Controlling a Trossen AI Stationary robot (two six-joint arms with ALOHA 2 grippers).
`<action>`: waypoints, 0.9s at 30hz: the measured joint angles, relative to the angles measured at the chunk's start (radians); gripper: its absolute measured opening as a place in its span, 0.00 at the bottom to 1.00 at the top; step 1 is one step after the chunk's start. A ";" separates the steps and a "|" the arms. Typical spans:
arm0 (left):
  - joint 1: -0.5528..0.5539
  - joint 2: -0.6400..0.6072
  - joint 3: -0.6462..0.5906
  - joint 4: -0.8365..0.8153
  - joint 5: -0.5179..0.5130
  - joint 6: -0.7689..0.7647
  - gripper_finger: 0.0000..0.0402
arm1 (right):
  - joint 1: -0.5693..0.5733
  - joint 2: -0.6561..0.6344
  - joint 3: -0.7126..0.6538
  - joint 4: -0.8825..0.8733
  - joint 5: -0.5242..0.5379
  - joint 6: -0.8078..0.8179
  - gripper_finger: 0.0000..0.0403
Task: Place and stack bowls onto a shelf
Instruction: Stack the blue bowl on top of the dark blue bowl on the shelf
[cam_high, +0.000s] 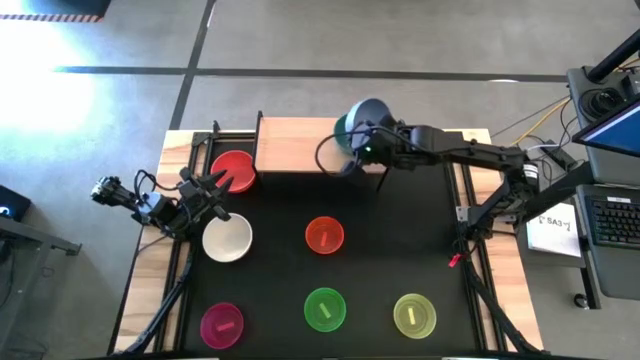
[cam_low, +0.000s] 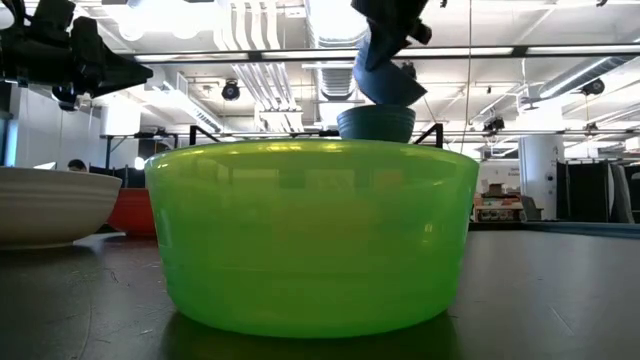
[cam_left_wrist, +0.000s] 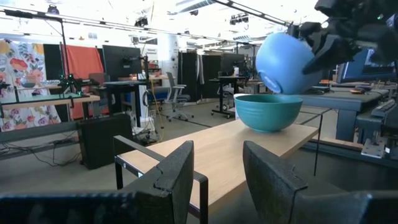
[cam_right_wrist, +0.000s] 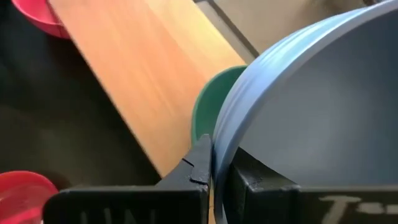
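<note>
The blue-grey bowl (cam_left_wrist: 283, 61) slants too steeply to nest, so next my right gripper rests it inside the teal bowl (cam_left_wrist: 264, 99), then regrips the blue-grey bowl's rim to level it.
The blue-grey bowl (cam_left_wrist: 285, 61) hangs tilted in my right gripper (cam_right_wrist: 214, 165), just over the teal bowl (cam_left_wrist: 268, 112). The teal bowl stands on its base at the right end of the light-wood shelf (cam_high: 295, 145). My left gripper (cam_high: 214, 190) is open and hovers between the red bowl (cam_high: 233, 170) and the white bowl (cam_high: 227, 238), touching neither. The orange-red bowl (cam_high: 324, 235), green bowl (cam_high: 324, 308), yellow-green bowl (cam_high: 414, 314) and magenta bowl (cam_high: 222, 324) sit upright on the black mat. My right gripper holds the blue-grey bowl by its rim (cam_right_wrist: 225, 140), one finger inside the bowl and one outside. The fingers come from the table's right. The bowl is lifted and steeply tilted above the teal bowl (cam_low: 376, 123); whether the two bowls touch, I cannot tell.
The shelf's left half (cam_left_wrist: 205, 155) is bare wood, in front of my left gripper (cam_left_wrist: 217, 180). The red bowl sits on the mat close to the shelf's left end. The green bowl (cam_low: 310, 235) fills the low view's foreground. A monitor and keyboard (cam_high: 612, 215) stand beyond the table's right edge.
</note>
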 joint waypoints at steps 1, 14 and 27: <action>0.000 0.000 0.000 0.000 0.000 0.000 0.30 | -0.005 0.005 0.000 0.000 0.002 0.000 0.02; 0.000 0.000 0.000 0.000 0.000 0.000 0.30 | -0.026 0.083 0.000 0.017 0.003 -0.026 0.02; 0.000 0.000 0.000 0.000 0.000 0.000 0.30 | -0.047 0.092 0.012 0.027 0.003 -0.055 0.14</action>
